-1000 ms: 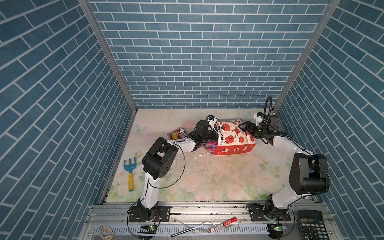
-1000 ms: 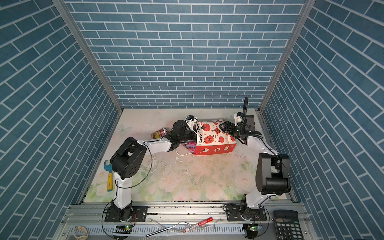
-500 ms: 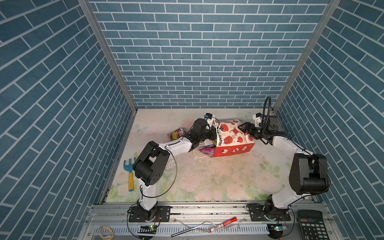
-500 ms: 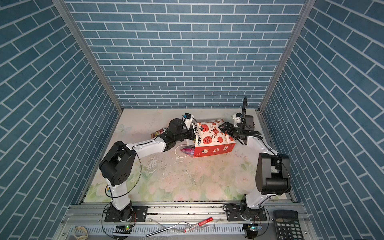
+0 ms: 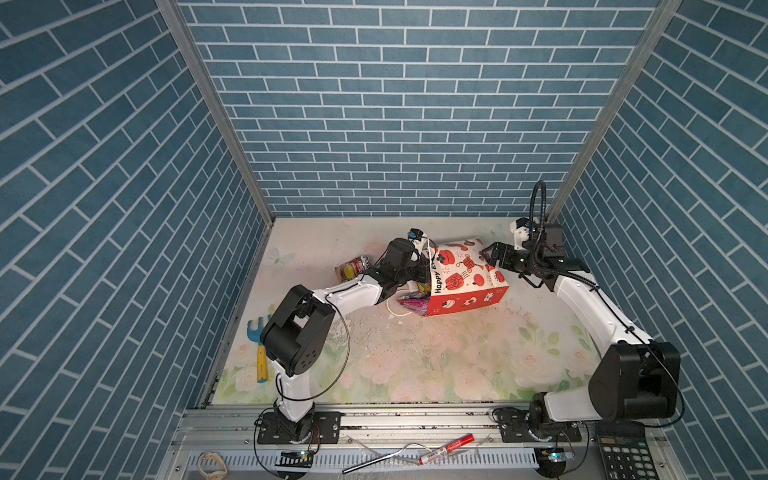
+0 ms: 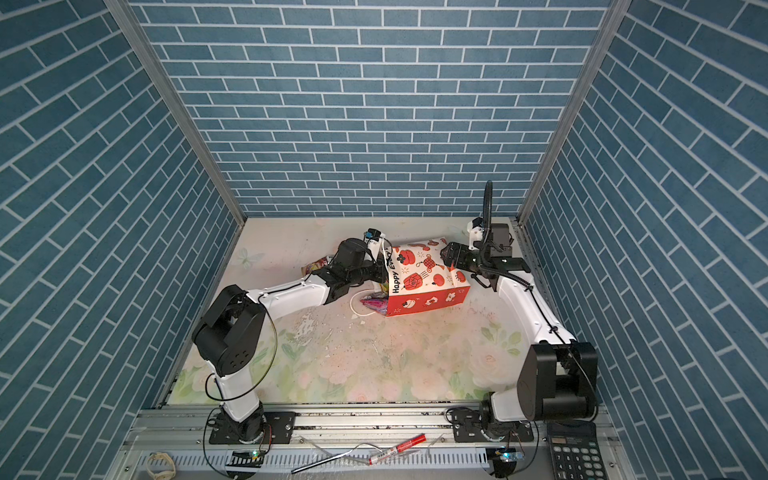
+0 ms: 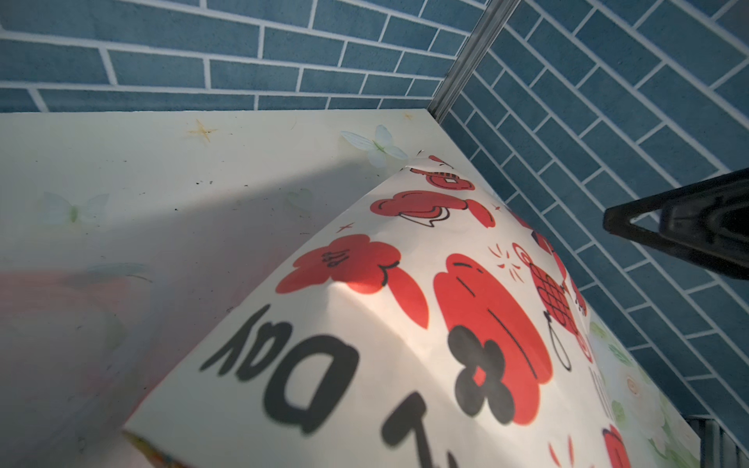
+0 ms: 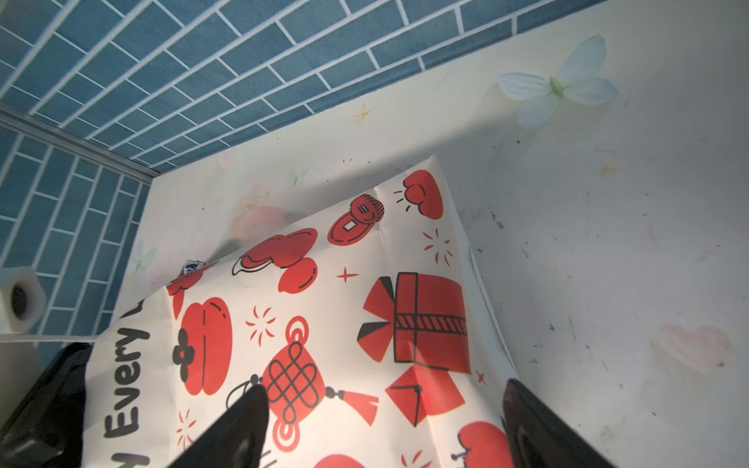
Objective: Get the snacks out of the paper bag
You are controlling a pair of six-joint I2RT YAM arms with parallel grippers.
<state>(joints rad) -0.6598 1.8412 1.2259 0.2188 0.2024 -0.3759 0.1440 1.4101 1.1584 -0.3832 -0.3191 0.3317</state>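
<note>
The paper bag's white side hangs over the snacks at the bag's opening (image 5: 417,303), so my left gripper should back out and my right gripper should take the bag's rim (image 5: 434,270).
The paper bag (image 5: 461,274) lies on its side in both top views, red side down front, white printed face (image 8: 324,324) up, mouth to the left. My left gripper (image 5: 417,270) is at the mouth with its fingers hidden behind the bag's rim; it is shut, and I cannot tell on what. The left wrist view shows the bag's face (image 7: 405,324). My right gripper (image 8: 381,409) stands open at the bag's closed end, one finger over the white face and one beside its edge. A pink-purple snack packet (image 5: 411,301) pokes from the mouth. Another glossy snack (image 5: 353,268) lies left of the bag.
A white cord handle (image 5: 392,311) loops on the mat by the mouth. A blue and yellow toy rake (image 5: 259,345) lies near the left wall. On the front rail are a red marker (image 5: 446,449) and a calculator (image 5: 623,451). The right arm is close to the right wall.
The left arm's elbow has swung out to the left while its wrist stayed at the bag's mouth. The bag has hardly moved, but the right arm's elbow has swung out toward the right front corner.
</note>
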